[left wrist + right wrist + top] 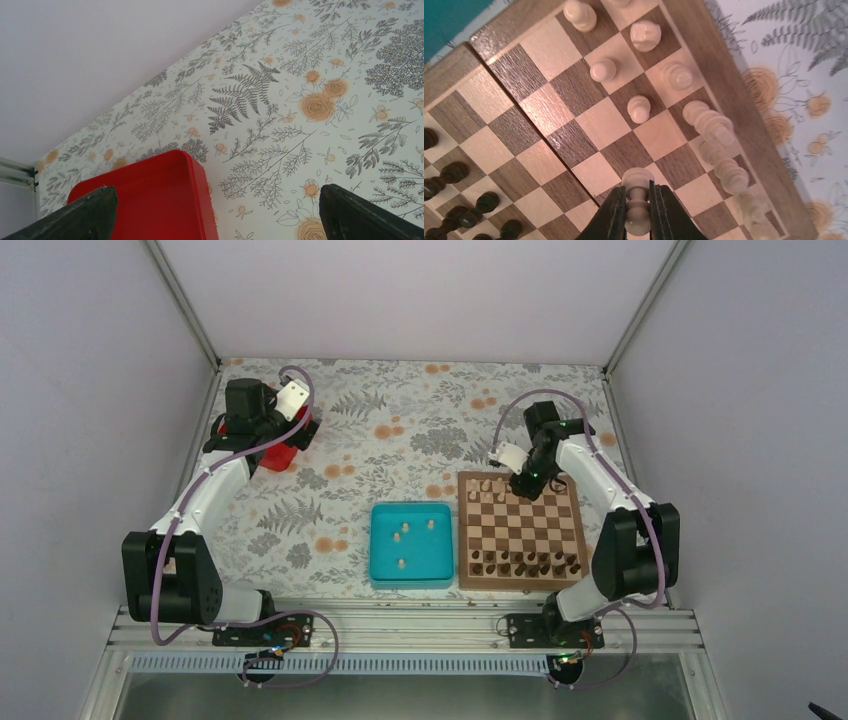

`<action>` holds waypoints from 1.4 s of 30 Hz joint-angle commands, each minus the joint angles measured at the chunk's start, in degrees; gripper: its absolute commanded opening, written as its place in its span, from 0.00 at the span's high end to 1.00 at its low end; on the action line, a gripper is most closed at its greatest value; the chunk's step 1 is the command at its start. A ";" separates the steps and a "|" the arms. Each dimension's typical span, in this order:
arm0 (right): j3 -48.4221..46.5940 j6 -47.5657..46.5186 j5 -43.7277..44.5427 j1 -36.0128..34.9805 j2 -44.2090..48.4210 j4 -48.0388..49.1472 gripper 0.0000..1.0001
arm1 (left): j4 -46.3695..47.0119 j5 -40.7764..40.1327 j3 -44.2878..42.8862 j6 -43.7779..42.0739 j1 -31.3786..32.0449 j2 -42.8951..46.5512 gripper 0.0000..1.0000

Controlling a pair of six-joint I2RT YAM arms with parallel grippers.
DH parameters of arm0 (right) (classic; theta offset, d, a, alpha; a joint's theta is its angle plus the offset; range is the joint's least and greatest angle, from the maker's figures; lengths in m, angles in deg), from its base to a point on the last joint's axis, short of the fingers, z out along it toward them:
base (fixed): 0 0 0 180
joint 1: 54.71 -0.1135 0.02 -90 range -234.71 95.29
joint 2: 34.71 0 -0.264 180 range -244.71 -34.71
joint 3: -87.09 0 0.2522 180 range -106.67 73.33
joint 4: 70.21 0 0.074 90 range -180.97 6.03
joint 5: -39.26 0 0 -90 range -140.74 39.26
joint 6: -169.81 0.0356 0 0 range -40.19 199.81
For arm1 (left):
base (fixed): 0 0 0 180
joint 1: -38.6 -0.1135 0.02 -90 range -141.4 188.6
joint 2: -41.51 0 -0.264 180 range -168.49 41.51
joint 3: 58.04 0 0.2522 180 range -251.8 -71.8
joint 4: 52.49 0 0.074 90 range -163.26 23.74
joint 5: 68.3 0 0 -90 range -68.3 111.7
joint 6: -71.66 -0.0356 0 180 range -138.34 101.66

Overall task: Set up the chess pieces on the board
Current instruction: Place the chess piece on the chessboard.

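Observation:
The pale pawn (638,200) is upright and the light square (660,137) next to the pawn row is empty, so the robot's right gripper should go on moving down until the pale pawn's base stands on that square, then let go.
The board (520,532) lies at the right, with dark chessmen (526,562) along its near rows. My right gripper (522,484) hangs over its far rows. In the right wrist view that gripper (638,194) is shut on a pale pawn (638,179), held well above the board (539,107). Other pale chess pieces stand beyond it: three pawns (639,108) (602,69) and a back row (714,131) along the edge. Several pale pieces (401,537) lie in the teal tray (376,545). My left gripper (286,437) is open over a red tray (278,457).
In the left wrist view the red tray (150,200) shows nothing inside it, between the wide-apart left fingers (90,215). A floral cloth (400,440) covers the table. Grey walls close in the far, left and right sides.

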 commanded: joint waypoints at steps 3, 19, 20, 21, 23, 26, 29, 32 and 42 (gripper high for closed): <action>2.58 -2.99 -3.47 2.23 -3.29 3.64 0.93 | 0.18 0.75 -0.58 0.41 0.22 0.45 0.00; 3.28 -3.61 -3.48 4.87 -9.92 7.79 0.92 | 0.40 0.46 -0.17 0.41 0.22 0.13 0.00; 3.26 -3.69 -3.55 4.87 -10.10 7.77 0.92 | 0.35 0.46 -0.19 0.41 0.22 0.09 0.00; 3.32 -3.70 -3.47 4.83 -10.32 7.85 0.91 | 0.34 0.51 -0.18 0.36 0.13 0.08 0.00; 3.26 -3.78 -3.63 5.00 -10.72 7.67 0.91 | 0.37 0.43 -0.15 0.32 0.18 0.06 0.00; 3.38 -3.86 -3.72 5.05 -11.33 7.62 0.91 | 0.34 0.40 -0.14 0.28 0.18 -0.01 0.00; 3.43 -3.87 -3.73 5.08 -11.47 7.36 0.90 | 0.26 0.44 -0.18 0.28 0.22 -0.08 0.00; 3.75 -3.79 -3.31 5.06 -11.32 7.84 0.88 | 0.31 0.42 -0.22 0.32 0.22 -0.09 0.00; 1.59 -3.31 -2.94 5.12 -7.59 5.54 0.73 | 0.08 0.53 -0.32 0.33 0.25 0.14 0.00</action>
